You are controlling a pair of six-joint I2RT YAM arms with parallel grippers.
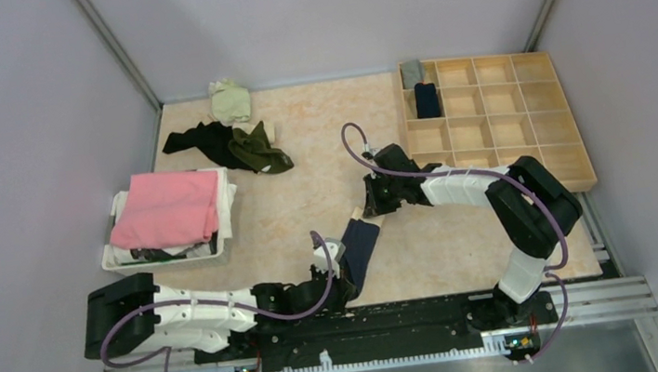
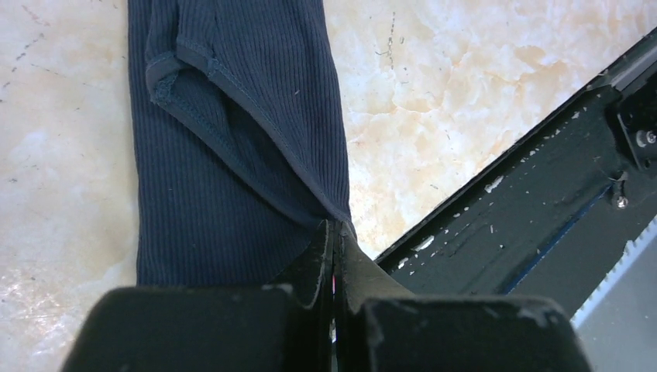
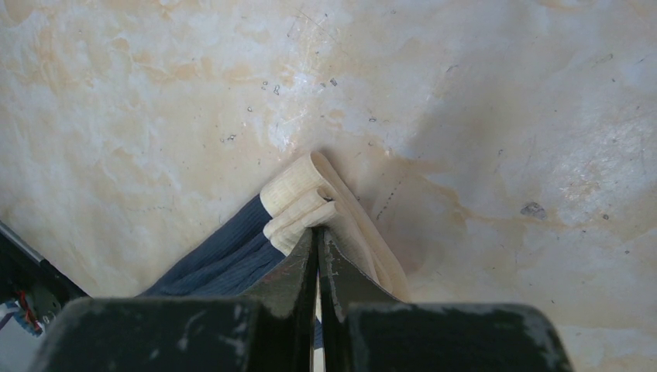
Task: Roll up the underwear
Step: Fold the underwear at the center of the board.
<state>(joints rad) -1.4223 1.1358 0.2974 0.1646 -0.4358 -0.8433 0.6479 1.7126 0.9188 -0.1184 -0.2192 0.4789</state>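
Observation:
My left gripper should swing the near navy end (image 1: 358, 286) to the back so that the waistband faces me before rolling, because the waistband is now at the underwear's far end (image 1: 357, 213).
A navy ribbed underwear (image 1: 360, 248) with a beige waistband lies as a narrow folded strip near the table's front, stretched between both grippers. My left gripper (image 1: 348, 287) is shut on its near navy end; the left wrist view shows the jaws (image 2: 335, 229) pinching the hem of the navy fabric (image 2: 225, 155). At the far end, my right gripper (image 1: 371, 209) is shut on the waistband. In the right wrist view the bunched beige waistband (image 3: 298, 194) sits at the shut tips of that gripper (image 3: 318, 232).
More dark and olive underwear (image 1: 236, 145) and a pale green piece (image 1: 229, 99) lie at the back left. A white basket (image 1: 109, 258) holds a folded pink cloth (image 1: 169, 209). A wooden divided tray (image 1: 496, 120) at the right holds a grey roll (image 1: 412, 74) and a navy roll (image 1: 427, 100).

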